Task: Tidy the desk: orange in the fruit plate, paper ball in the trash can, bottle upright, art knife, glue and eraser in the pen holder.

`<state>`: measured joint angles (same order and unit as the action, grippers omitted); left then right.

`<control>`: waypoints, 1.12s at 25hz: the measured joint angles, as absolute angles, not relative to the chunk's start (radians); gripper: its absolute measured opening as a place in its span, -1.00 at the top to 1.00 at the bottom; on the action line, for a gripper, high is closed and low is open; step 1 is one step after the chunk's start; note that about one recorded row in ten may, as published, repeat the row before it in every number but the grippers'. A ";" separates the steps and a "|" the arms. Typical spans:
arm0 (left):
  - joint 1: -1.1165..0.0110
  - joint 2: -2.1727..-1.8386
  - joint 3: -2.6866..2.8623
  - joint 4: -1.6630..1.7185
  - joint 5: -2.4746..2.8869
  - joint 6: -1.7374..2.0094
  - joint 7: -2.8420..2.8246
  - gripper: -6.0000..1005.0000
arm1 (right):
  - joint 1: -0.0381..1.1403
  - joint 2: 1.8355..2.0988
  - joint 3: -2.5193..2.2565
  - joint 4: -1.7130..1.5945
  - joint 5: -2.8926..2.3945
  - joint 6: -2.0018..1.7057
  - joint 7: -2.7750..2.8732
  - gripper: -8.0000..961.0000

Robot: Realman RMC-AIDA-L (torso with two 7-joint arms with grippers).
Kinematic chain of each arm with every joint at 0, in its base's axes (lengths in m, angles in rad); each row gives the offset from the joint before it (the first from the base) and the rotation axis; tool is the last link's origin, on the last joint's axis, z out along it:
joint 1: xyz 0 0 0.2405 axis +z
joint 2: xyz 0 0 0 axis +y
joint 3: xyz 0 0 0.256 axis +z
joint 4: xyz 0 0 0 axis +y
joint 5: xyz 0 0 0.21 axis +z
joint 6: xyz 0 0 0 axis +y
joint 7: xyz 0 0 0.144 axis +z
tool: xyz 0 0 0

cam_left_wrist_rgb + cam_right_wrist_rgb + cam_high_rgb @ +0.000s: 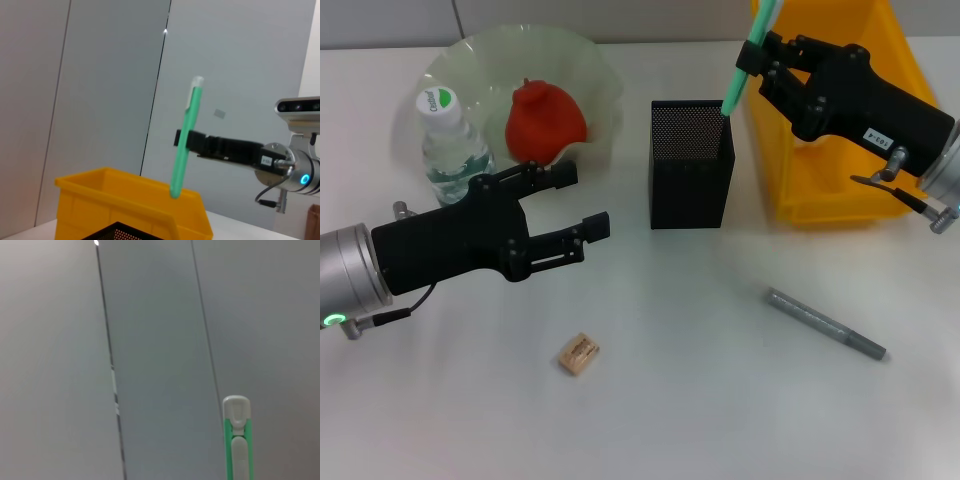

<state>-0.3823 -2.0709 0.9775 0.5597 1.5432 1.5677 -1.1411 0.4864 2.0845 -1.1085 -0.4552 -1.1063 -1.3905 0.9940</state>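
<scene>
The art knife (732, 95) is hanging almost straight up and down at the pen holder's rim. My right gripper goes on moving it until its lower end is above the pen holder's opening (691, 130), and then lets go.
My right gripper (756, 62) is shut on a green art knife (744, 62) and holds it nearly upright, its lower end at the back right rim of the black mesh pen holder (691, 178). The knife also shows in the left wrist view (185, 140) and the right wrist view (236, 450). My left gripper (582, 200) is open and empty, left of the holder. A reddish orange (545, 120) lies in the green fruit plate (590, 70). A water bottle (450, 140) stands upright. A tan eraser (579, 354) and a grey glue stick (825, 324) lie on the desk. A paper ball partly shows in the yellow bin.
A yellow bin (840, 190) stands right of the pen holder, under my right arm; it also shows in the left wrist view (100, 200). The white desk (700, 400) runs to the front edge.
</scene>
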 joint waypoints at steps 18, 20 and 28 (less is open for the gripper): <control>-0.388 -2.071 0.979 0.560 1.543 1.545 -1.138 -0.56 | 0.543 2.084 -1.134 -0.388 -1.115 -1.241 0.982 0.48; -0.390 -2.071 0.981 0.559 1.543 1.545 -1.138 -0.56 | 0.544 2.085 -1.135 -0.388 -1.115 -1.238 0.982 0.44; -0.393 -2.071 0.982 0.558 1.543 1.545 -1.138 -0.56 | 0.544 2.086 -1.135 -0.389 -1.115 -1.246 0.987 0.35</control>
<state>-0.3925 -2.0708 0.9818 0.5584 1.5432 1.5446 -1.1381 0.5442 2.0861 -1.1353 -0.3894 -1.1153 -1.2465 0.9875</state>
